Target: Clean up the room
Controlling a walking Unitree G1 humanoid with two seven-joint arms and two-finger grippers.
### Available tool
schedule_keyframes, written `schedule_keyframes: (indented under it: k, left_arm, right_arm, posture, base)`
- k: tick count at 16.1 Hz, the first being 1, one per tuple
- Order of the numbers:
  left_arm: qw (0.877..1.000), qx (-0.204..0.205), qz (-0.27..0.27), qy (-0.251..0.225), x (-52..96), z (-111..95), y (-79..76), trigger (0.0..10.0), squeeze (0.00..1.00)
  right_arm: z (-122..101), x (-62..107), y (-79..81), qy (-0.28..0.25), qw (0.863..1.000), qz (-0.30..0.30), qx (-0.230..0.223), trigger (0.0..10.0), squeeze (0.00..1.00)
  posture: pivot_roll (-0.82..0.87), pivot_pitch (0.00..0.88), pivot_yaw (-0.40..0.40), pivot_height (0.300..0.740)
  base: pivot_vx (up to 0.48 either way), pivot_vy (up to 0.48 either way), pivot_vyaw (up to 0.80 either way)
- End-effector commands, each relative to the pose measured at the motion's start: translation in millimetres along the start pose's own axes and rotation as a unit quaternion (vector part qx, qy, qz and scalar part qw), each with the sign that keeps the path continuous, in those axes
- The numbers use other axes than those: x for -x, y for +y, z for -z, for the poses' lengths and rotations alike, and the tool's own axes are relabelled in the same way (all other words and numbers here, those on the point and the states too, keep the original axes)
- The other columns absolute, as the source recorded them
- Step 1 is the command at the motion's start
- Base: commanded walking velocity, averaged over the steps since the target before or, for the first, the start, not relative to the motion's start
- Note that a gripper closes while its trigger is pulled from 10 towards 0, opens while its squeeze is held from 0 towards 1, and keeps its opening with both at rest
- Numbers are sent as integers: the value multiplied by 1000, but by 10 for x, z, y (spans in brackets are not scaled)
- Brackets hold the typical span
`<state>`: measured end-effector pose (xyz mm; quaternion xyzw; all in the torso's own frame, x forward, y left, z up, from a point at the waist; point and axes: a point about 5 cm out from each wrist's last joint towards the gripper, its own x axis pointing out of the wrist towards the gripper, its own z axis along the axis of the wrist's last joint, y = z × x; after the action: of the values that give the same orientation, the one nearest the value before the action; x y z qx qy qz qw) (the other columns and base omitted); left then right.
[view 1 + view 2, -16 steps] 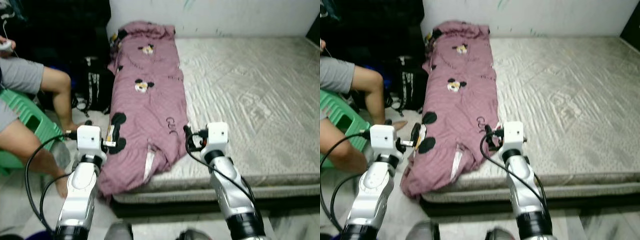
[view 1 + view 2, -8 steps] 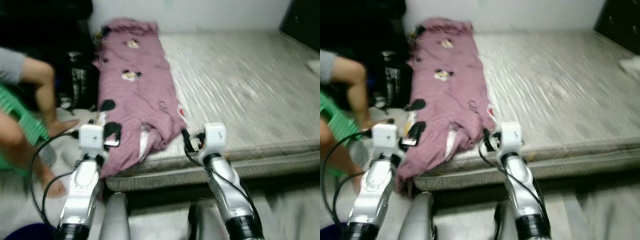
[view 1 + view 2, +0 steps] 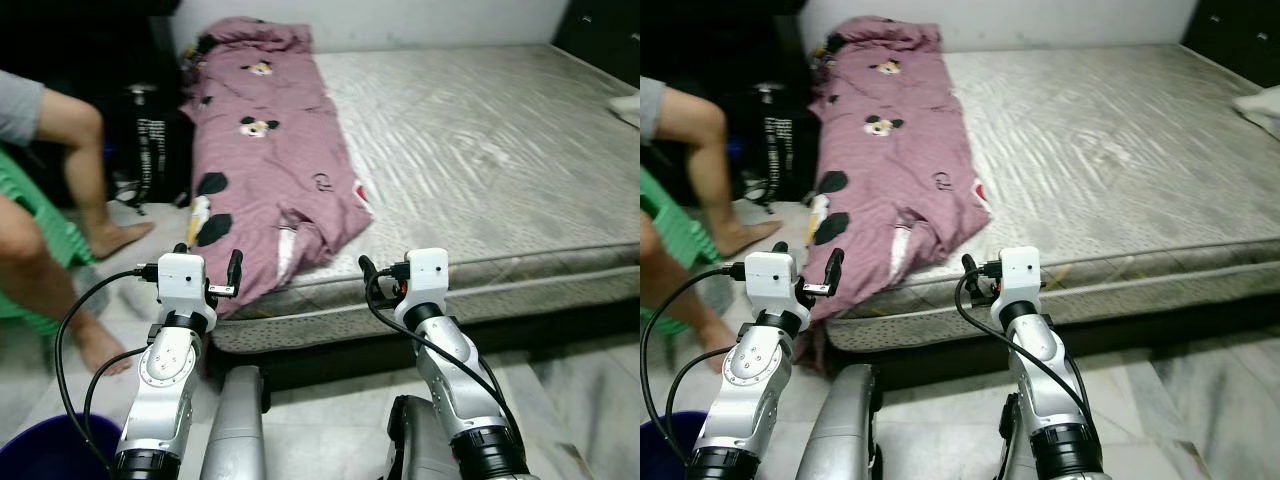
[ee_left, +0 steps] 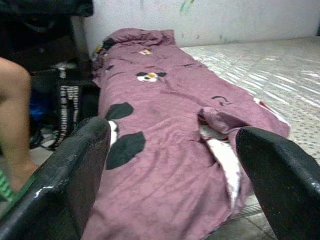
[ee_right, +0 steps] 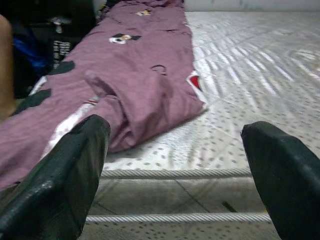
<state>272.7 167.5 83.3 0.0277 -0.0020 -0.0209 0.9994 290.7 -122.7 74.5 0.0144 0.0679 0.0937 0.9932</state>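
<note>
The dark lettering [image 3: 322, 183] is cut off by the blanket's fold. The mauve blanket's near corner [image 3: 352, 222] will unfold and show the rest of the lettering when I pull it.
A mauve blanket [image 3: 270, 160] printed with cartoon mice lies along the left side of a bare grey mattress [image 3: 480, 150]. Its near end is rumpled and hangs over the bed's front left corner [image 4: 165, 165]. My left gripper [image 3: 208, 262] is held out in front of that hanging end, short of it, open with nothing between its fingers [image 4: 75, 170]. My right gripper [image 3: 385, 275] is level with the mattress's front edge [image 5: 175, 172], also open and empty, a little right of the blanket's corner.
A person sits on a green stool at the left, with bare legs [image 3: 80, 150] and feet on the floor. A black bag [image 3: 150, 150] leans by the bed. A blue tub [image 3: 50, 450] is at my lower left. A pillow [image 3: 625, 105] lies at the far right.
The whole view has shifted: the camera has backed off and turned, so the bed now sits farther away. Both arms keep the same pose, and the blanket has not moved.
</note>
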Motion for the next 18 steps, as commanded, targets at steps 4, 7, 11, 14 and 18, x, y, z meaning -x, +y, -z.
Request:
schedule_keyframes:
  k: [4, 7, 11, 14, 18]
  left_arm:
    - [1000, 2, 4, -2, -25, -29, -1, 10000, 0]
    - [1000, 1, 5, -1, -31, -29, -3, 10000, 0]
    - [1000, 1, 7, -2, -39, -32, -12, 10000, 0]
    - [1000, 4, 9, -5, -44, -40, -23, 10000, 0]
    - [1000, 9, 17, -8, -43, -45, -38, 10000, 0]
  right_arm:
    - [-57, -27, 23, -7, 1000, -8, -2, 10000, 0]
    - [-56, -31, 25, -5, 1000, -9, -1, 10000, 0]
    - [-55, -35, 22, -5, 1000, -9, 0, 10000, 0]
    - [-76, -26, 50, -12, 1000, -18, 18, 10000, 0]
    - [-56, -33, 35, -4, 1000, -14, 11, 10000, 0]
  posture:
    - [78, 0, 3, 533]
    - [77, 0, 3, 498]
    - [75, 0, 3, 485]
    - [73, 0, 3, 485]
    - [74, 0, 1, 485]
  base:
    - [0, 0, 0]
    - [0, 0, 0]
    - [0, 0, 0]
    - [0, 0, 402]
    - [60, 0, 194]
